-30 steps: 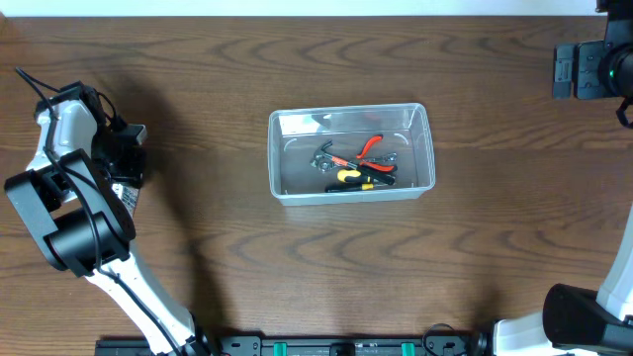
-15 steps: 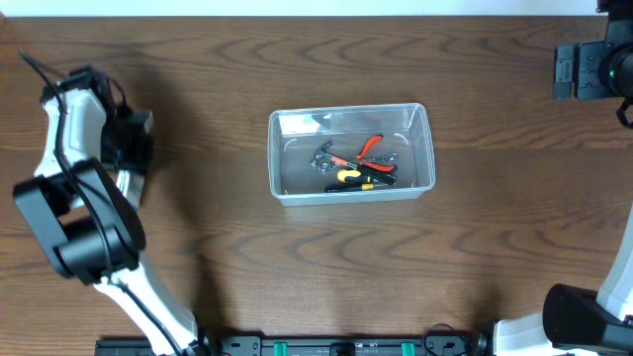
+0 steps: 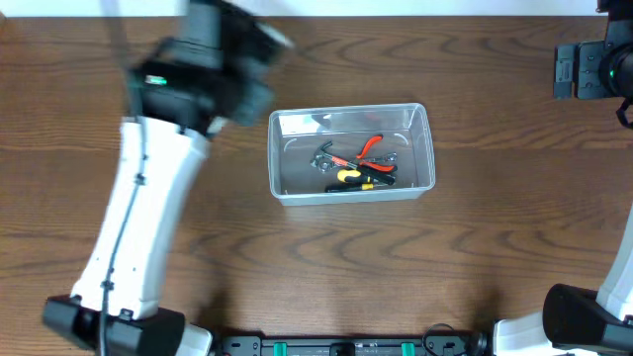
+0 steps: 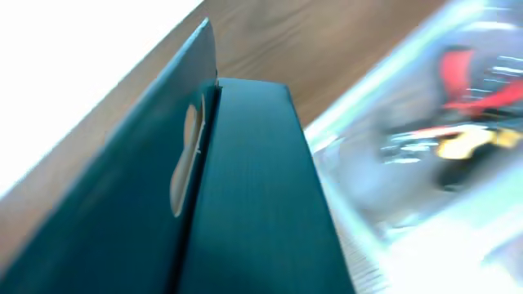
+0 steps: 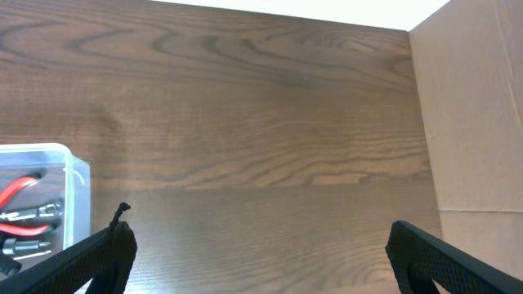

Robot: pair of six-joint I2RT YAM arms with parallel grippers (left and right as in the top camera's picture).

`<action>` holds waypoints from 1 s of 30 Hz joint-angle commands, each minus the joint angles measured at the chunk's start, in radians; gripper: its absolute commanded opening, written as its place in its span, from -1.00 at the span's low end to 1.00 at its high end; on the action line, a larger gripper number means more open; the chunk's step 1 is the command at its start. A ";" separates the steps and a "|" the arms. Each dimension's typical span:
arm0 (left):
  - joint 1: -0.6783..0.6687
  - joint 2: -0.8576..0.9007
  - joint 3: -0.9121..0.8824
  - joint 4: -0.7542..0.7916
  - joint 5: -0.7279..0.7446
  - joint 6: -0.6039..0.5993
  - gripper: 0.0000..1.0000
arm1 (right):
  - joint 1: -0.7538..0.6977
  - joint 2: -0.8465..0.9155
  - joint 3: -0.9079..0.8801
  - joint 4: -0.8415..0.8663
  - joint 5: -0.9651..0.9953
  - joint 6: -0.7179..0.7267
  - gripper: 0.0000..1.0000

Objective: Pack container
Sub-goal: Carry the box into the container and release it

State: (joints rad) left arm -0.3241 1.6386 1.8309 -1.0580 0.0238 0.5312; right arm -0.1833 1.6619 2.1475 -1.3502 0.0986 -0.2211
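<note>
I keep moving my left gripper into the clear plastic container (image 3: 346, 150) and let go of the teal-blue box there, because the space (image 3: 360, 166) above the tools is open for the box.
The clear plastic container (image 3: 351, 194) stands at the table's middle and holds red-handled pliers (image 3: 371, 147), a yellow-handled tool (image 3: 348, 176) and small metal pieces. My left gripper (image 3: 255, 47) is blurred with motion, high above the table just left of the container's far left corner. In the left wrist view a dark teal-blue box (image 4: 245, 204) fills the frame from the jaws outward, and the fingers are hidden behind it; the container (image 4: 384, 90) is a blur to its right. My right gripper (image 5: 261, 245) is open and empty, far right of the container (image 5: 57, 155).
A cardboard wall (image 5: 474, 106) stands at the right of the right wrist view. The right arm's wrist (image 3: 588, 69) sits at the table's far right corner. The left arm's white link (image 3: 138, 227) stretches across the table's left part.
My left arm has swung fast from the table's far left edge up and rightward, to beside the container's far left corner, with the blue box. The right arm has not moved.
</note>
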 commanded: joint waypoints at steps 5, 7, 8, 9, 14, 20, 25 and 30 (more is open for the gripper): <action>-0.252 0.136 -0.003 0.055 -0.005 0.164 -0.88 | -0.006 0.022 -0.003 -0.005 -0.002 0.034 0.99; -0.276 0.195 -0.004 0.052 0.003 0.163 -0.88 | -0.006 0.023 -0.003 -0.008 -0.002 0.034 0.99; -0.283 0.232 -0.004 0.049 0.029 0.160 -0.88 | -0.006 0.023 -0.003 -0.008 -0.002 0.034 0.99; -0.284 0.264 -0.004 0.048 0.064 0.160 -0.88 | -0.006 0.023 -0.003 -0.009 -0.002 0.034 0.98; -0.283 0.406 -0.004 0.041 0.203 0.117 -0.88 | -0.006 0.023 -0.003 -0.009 -0.002 0.034 0.98; -0.283 0.473 -0.005 0.013 0.250 0.092 -0.85 | -0.006 0.023 -0.003 -0.008 -0.002 0.034 0.99; -0.283 0.475 -0.008 0.004 0.249 0.092 -0.31 | -0.006 0.023 -0.003 -0.008 -0.002 0.034 0.99; -0.283 0.475 -0.008 0.001 0.249 0.092 -0.13 | -0.006 0.023 -0.003 -0.008 -0.002 0.034 0.98</action>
State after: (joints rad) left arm -0.6106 2.1242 1.8217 -1.0492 0.2588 0.6250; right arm -0.1833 1.6821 2.1475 -1.3579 0.0982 -0.2062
